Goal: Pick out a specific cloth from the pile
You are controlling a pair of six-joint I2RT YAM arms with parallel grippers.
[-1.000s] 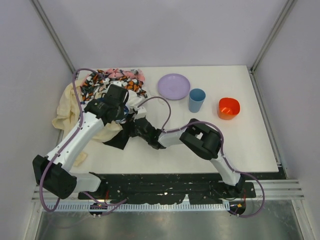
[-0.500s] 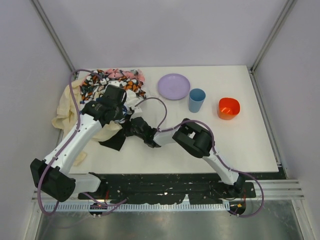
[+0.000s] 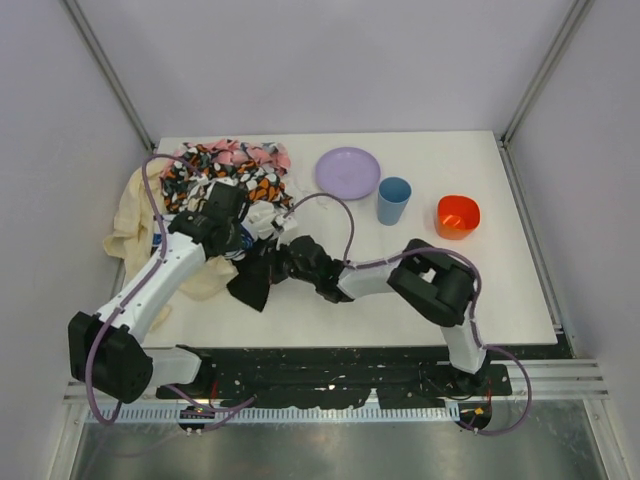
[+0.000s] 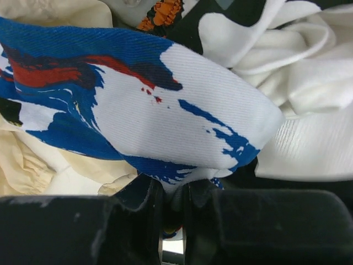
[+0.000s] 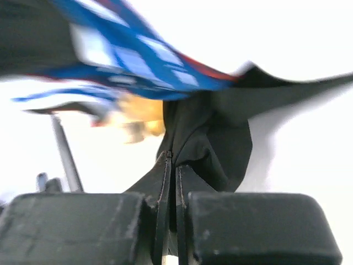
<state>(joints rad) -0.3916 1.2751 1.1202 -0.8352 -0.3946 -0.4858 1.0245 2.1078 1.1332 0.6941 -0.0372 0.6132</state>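
I should use my left gripper to keep the blue, white and red cloth (image 5: 165,69) still while my right gripper pulls the black cloth clear (image 3: 249,288) from under it.
The pile (image 3: 222,178) of patterned fabrics lies at the table's back left, with a cream cloth (image 3: 128,222) spilling off its left side. The plain black cloth (image 3: 254,283) trails from under the pile's near edge. My right gripper (image 3: 284,261) is shut on a fold of it. In the right wrist view the black cloth (image 5: 220,138) is pinched between the closed jaws of my right gripper (image 5: 171,161). My left gripper (image 3: 236,236) is shut on a blue, white and red cloth (image 4: 165,105) at the pile's near edge, and the left wrist view shows that gripper (image 4: 172,187) clamping its lower fold.
A purple plate (image 3: 348,172) sits just right of the pile. A blue cup (image 3: 393,201) and an orange bowl (image 3: 458,216) stand further right. The right arm's elbow (image 3: 438,285) hangs over the table's near right. Walls close in the left, back and right sides.
My right gripper has shut on the black cloth and drawn back to the right, dragging the cloth out a little. The left arm has shifted slightly, still holding the blue-white cloth.
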